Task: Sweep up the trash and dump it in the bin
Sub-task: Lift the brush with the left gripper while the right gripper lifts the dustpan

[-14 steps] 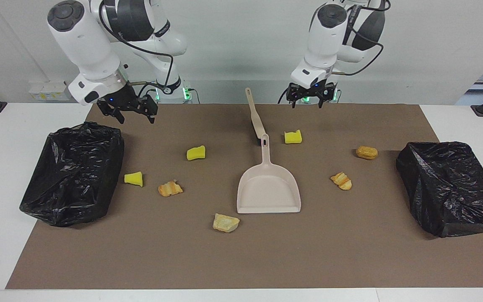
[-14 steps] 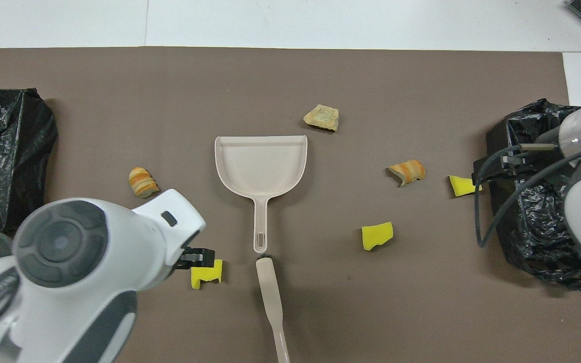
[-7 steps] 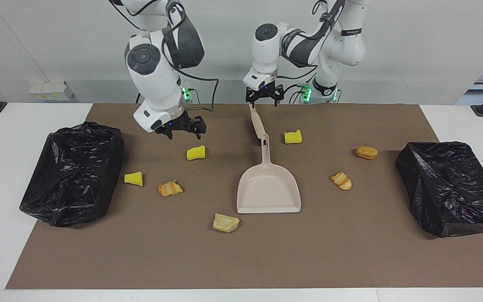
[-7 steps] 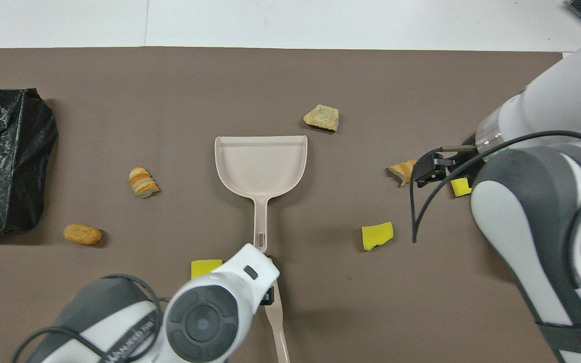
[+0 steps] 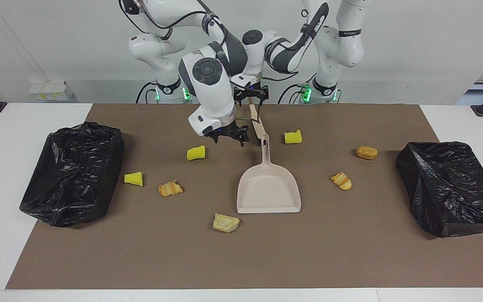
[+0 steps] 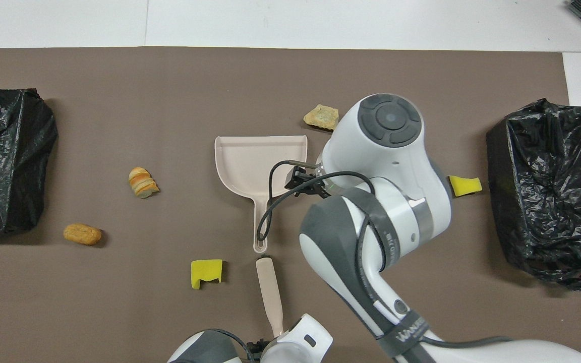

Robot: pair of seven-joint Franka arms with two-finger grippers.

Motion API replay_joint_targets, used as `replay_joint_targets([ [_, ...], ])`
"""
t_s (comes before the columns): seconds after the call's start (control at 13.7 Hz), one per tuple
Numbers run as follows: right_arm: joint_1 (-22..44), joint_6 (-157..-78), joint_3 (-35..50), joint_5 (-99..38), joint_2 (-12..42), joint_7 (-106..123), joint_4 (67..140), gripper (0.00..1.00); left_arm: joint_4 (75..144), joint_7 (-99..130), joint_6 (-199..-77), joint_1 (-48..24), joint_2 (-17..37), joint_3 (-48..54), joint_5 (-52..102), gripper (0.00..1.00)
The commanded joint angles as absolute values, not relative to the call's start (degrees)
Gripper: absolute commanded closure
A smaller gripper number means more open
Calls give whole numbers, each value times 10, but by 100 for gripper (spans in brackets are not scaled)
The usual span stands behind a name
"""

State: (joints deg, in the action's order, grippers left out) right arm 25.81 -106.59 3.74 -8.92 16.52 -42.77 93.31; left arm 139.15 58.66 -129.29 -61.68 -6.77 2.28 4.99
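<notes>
I should use my right gripper to turn the dustpan by the dustpan's handle point(image 6: 260, 244), because the dustpan's open edge point(image 6: 261, 138) points away from the trash on my left gripper's side and needs to face that trash.
Trash lies scattered on the brown mat: yellow sponge chunks point(image 5: 196, 152) point(image 5: 133, 178) point(image 5: 293, 136), golden pastry bits point(image 5: 170, 188) point(image 5: 341, 180) point(image 5: 367, 152) and a tan bread chunk point(image 5: 225, 222). A beige dustpan point(image 5: 268, 188) lies mid-mat, its handle pointing toward the robots. The beige brush point(image 5: 257, 122) lies in line with that handle. My right gripper point(image 5: 229, 140) hangs open and empty high above the mat, between a sponge chunk and the dustpan handle. Over the brush's robot-side end my left gripper point(image 5: 250, 95) is open and holds nothing. A black-bagged bin point(image 5: 74, 172) point(image 5: 449, 186) stands at each end.
From overhead, the right arm's wrist covers the mat beside the dustpan point(image 6: 260, 164) and hides some trash. The brush point(image 6: 269, 290) and both bins point(image 6: 5, 161) point(image 6: 547, 186) show there. White table borders the mat.
Both arms have swung in toward the middle. The right gripper came from near its end's bin to beside the dustpan handle; the left came over the brush. Nothing on the mat moved.
</notes>
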Motion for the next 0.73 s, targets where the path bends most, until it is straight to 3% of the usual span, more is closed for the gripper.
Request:
replay_joint_targets([
  [0.0,291,-1101,35,-101,185,-497,932,0,1409,592,-1306,-638,-70,12,63,19],
  [0.22,338,-1154,34,-90,222,-578,927,0,1407,582,-1299,-637,-69,11,63,85],
  [0.29,349,-1163,33,-84,232,-589,926,0,1406,577,-1291,-634,-72,11,63,100],
  [0.58,370,-1191,34,-67,251,-618,930,3,1392,483,-1163,-600,-111,1,63,100],
  [0.66,370,-1193,35,-66,252,-613,932,20,1392,452,-1120,-600,-123,1,63,100],
])
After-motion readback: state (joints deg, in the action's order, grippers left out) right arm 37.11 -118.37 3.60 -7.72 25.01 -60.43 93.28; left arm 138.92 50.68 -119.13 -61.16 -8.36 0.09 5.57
